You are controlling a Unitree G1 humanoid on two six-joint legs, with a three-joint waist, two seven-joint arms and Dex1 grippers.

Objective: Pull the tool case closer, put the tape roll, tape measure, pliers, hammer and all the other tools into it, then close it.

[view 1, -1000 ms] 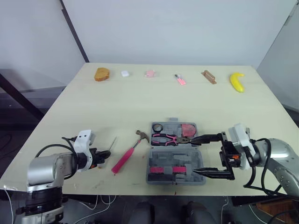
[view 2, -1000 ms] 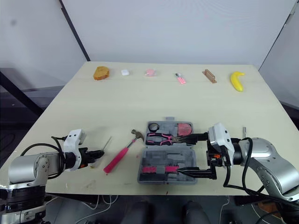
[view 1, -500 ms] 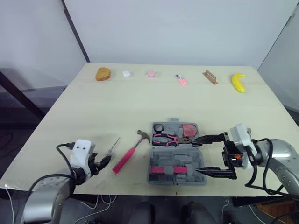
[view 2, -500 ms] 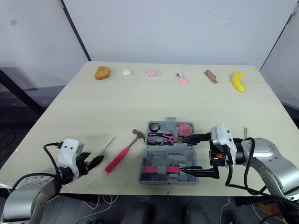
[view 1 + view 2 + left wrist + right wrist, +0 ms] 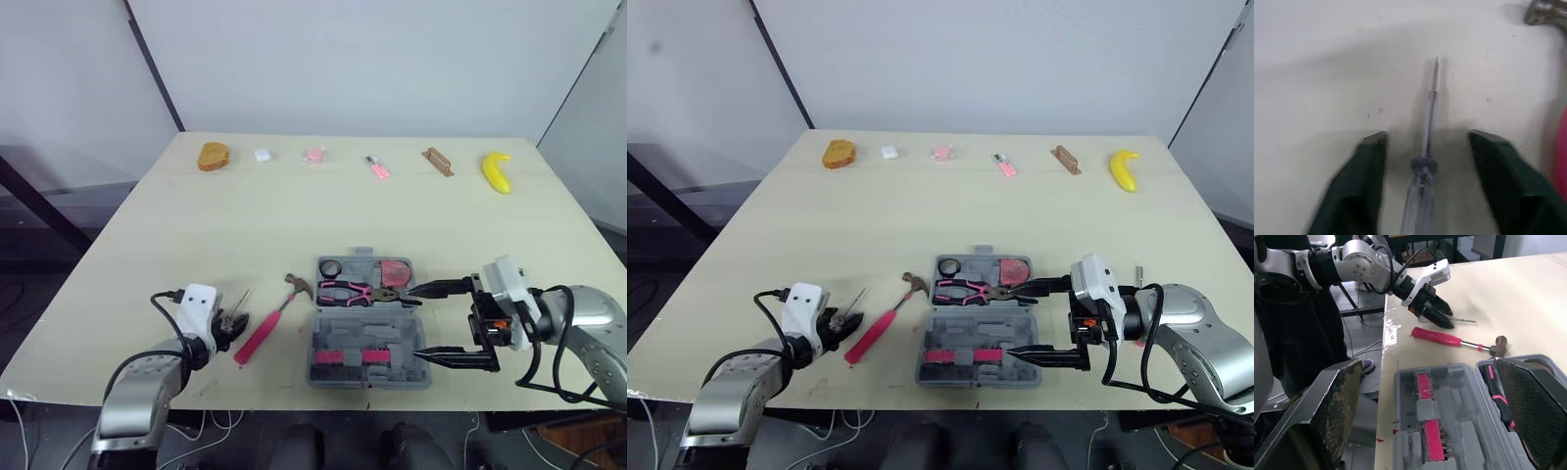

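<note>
The tool case has a long, empty groove (image 5: 359,322) running beside the hinge, so the screwdriver (image 5: 235,309) will come to lie flat along that groove when I lower it.
The grey tool case (image 5: 367,318) lies open near the table's front edge. Pink-handled pliers (image 5: 355,291), a black tape roll (image 5: 330,267) and a red tape measure (image 5: 396,270) rest in its far half. A pink-handled hammer (image 5: 265,329) lies on the table left of the case. Left of the hammer lies a thin screwdriver (image 5: 1426,147). My left gripper (image 5: 230,326) is open, low over the table, with one finger on each side of the screwdriver's clear handle. My right gripper (image 5: 414,323) stands wide open at the case's right edge, holding nothing.
Along the table's far edge sit a brown bun (image 5: 213,156), a small white item (image 5: 262,154), two small pink items (image 5: 314,154), a wooden block (image 5: 437,162) and a banana (image 5: 497,170). The case and both grippers are close to the table's front edge (image 5: 255,384).
My left arm has swung in to the right and its gripper now straddles the screwdriver. The right gripper has hardly moved and stays open beside the case.
</note>
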